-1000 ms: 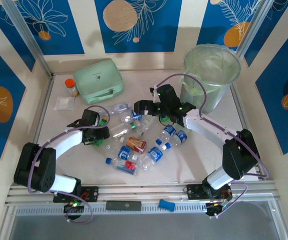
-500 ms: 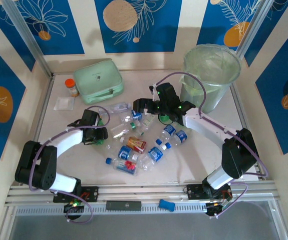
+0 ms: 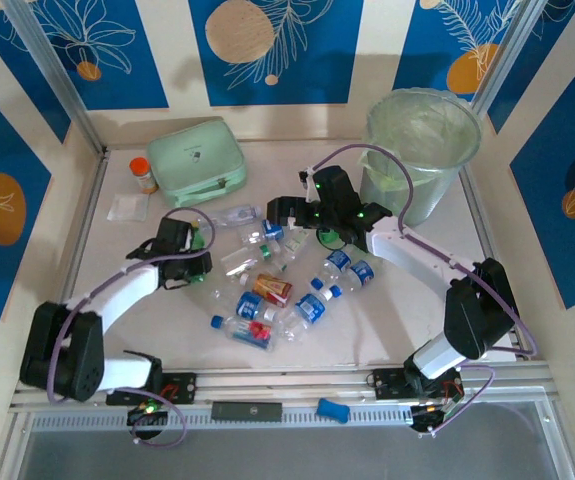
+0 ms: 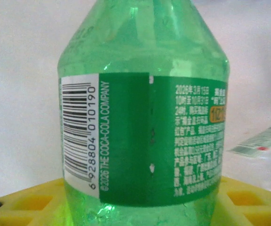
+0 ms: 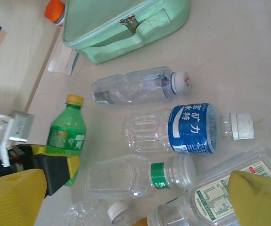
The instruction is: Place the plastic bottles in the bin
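Note:
The robot's left gripper has the green bottle by its lower body, far from the bin (image 3: 422, 145), so the right gripper should grab the bottle below its yellow cap (image 5: 72, 110).
A green bottle (image 4: 142, 117) with a yellow cap stands between the yellow pads (image 4: 22, 205) of my left gripper (image 3: 192, 252), which is shut on its lower body. The same green bottle (image 5: 67, 136) appears at the left of the right wrist view. My right gripper (image 3: 285, 222) hangs open over the heap of plastic bottles (image 3: 277, 290), nothing between its fingers (image 5: 258, 197). Below it lie a blue-labelled bottle (image 5: 187, 129), a clear white-capped one (image 5: 135, 87) and one with a green band (image 5: 135, 176). The bin (image 3: 417, 190) stands at the far right.
A mint-green zip case (image 3: 199, 160) lies at the far left, with an orange-capped jar (image 3: 143, 172) and a white packet (image 3: 127, 207) beside it. Metal rails border the table on both sides.
My left gripper has shut on the green bottle and shifted slightly away from the table's near edge. The right gripper stayed open, in place over the heap.

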`<state>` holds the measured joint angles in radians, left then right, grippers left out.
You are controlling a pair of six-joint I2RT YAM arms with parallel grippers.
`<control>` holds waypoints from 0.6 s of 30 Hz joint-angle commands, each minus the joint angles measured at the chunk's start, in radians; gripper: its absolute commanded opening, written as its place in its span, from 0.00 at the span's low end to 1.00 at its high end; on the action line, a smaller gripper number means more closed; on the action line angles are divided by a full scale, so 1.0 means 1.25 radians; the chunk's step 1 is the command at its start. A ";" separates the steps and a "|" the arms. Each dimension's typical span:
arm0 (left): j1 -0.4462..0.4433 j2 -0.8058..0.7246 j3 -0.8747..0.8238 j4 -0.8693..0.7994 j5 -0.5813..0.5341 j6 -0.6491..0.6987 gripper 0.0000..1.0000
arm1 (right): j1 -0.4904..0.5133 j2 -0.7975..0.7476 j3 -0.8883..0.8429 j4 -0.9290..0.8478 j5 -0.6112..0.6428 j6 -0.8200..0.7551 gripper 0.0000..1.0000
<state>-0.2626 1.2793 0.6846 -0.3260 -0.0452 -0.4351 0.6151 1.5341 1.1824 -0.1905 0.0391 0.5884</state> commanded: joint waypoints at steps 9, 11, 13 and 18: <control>-0.011 -0.220 0.001 0.181 0.251 0.003 0.41 | 0.000 -0.030 0.016 0.090 -0.161 0.006 0.99; -0.029 -0.227 0.000 0.227 0.281 -0.005 0.41 | 0.000 -0.028 0.020 0.105 -0.184 0.008 0.99; -0.052 -0.226 0.000 0.263 0.298 -0.007 0.40 | 0.001 -0.027 0.022 0.116 -0.204 0.008 1.00; -0.130 -0.192 0.003 0.342 0.321 -0.007 0.40 | 0.002 -0.026 0.015 0.147 -0.240 0.020 0.98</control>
<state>-0.3809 1.0168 0.6849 -0.0063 0.2893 -0.4393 0.6151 1.5276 1.1828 -0.0547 -0.1936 0.5983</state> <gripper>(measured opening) 0.578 0.989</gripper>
